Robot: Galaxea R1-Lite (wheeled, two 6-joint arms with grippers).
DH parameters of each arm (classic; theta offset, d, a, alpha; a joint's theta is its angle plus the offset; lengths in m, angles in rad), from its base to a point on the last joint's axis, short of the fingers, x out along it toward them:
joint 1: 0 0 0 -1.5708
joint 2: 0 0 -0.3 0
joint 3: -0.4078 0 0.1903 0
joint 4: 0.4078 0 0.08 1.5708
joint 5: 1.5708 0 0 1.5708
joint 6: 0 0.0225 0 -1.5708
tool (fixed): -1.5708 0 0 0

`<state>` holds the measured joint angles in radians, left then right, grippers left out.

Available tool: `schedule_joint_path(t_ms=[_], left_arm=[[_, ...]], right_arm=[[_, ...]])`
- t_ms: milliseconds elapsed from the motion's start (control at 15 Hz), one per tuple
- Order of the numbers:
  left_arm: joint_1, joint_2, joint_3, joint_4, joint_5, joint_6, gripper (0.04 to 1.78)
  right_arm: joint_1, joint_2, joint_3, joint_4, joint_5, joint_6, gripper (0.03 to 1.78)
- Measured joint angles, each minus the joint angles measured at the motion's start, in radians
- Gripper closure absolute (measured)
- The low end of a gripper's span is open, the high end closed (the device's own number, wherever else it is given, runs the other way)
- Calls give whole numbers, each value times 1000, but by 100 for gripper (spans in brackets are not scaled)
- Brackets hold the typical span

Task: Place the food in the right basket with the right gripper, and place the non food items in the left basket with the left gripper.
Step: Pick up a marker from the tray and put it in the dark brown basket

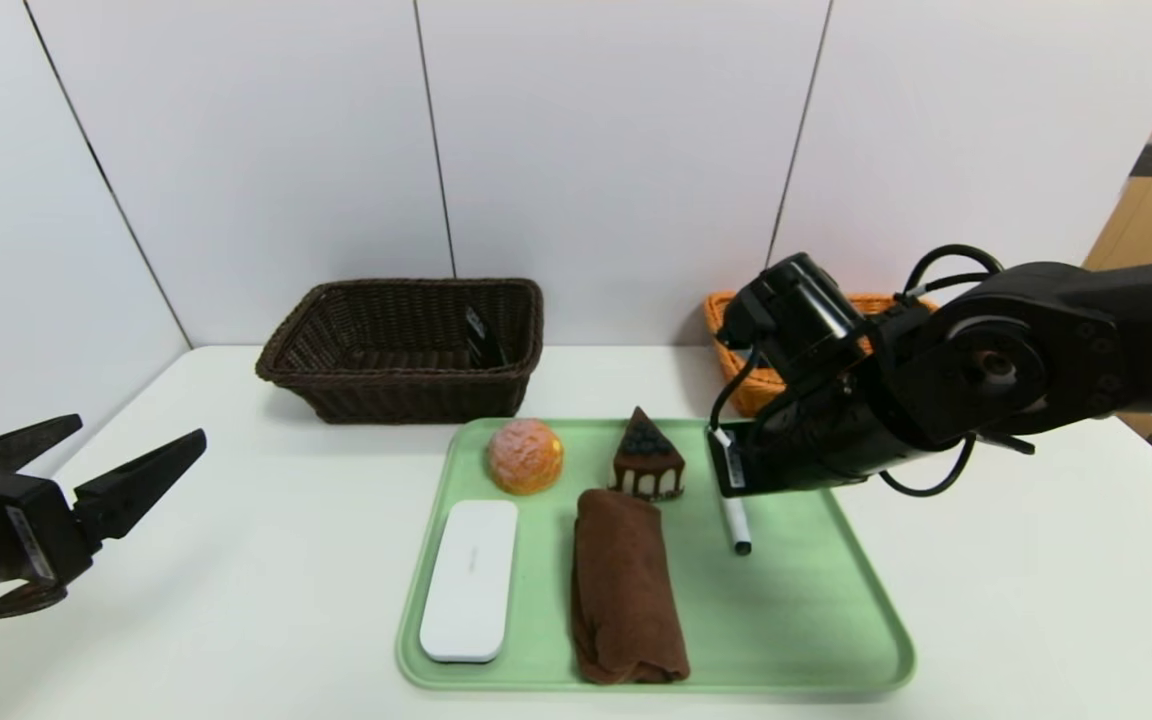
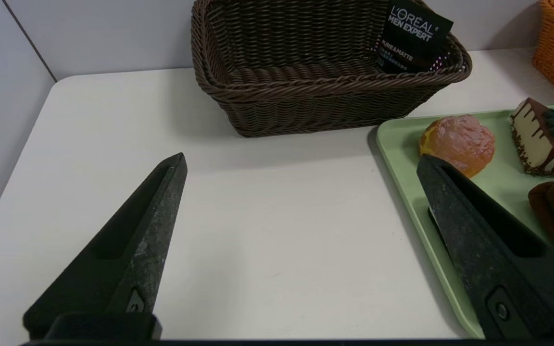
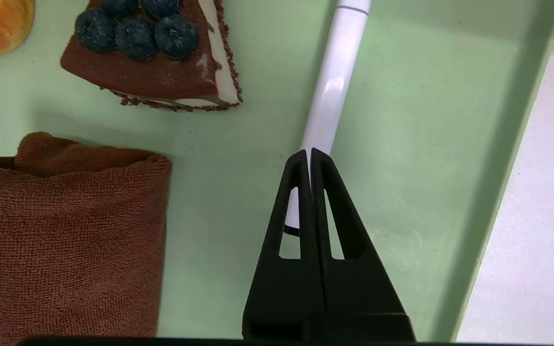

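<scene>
The fingers of the robot's right gripper are closed above the pen near its dark end. They should open, turn to match the pen's slant and go on both sides of its middle.
The bun, cake slice, rolled brown towel, white case and white marker pen lie on a green tray. The black L'Oreal tube stands inside the dark brown basket. The orange basket is partly hidden behind my right arm. My right gripper is shut and empty, hovering just over the pen, beside the cake slice. My left gripper is open and empty over the table, left of the tray.
The tray's raised rim runs close beside the pen. The towel lies near the right gripper. A white wall stands behind both baskets. Bare table lies between the left gripper and the dark basket.
</scene>
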<state>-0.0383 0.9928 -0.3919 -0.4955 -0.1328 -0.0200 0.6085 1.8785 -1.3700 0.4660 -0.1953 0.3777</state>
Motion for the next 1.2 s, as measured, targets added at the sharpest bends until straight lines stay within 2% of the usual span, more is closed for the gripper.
schedule_joint_path(t_ms=[400, 667, 867, 1200], left_arm=[[0, 66, 1, -32, -1, -1, 13], [0, 77, 14, -42, 0, -1, 13], [0, 78, 15, -43, 0, 2, 13], [0, 77, 17, -43, 0, 2, 13]], right_arm=[[-6, 39, 2, -53, -1, 1, 176], [-12, 69, 1, -57, -1, 4, 176], [-16, 90, -1, -58, 0, 37, 176], [-27, 104, -49, -61, -4, 33, 176]])
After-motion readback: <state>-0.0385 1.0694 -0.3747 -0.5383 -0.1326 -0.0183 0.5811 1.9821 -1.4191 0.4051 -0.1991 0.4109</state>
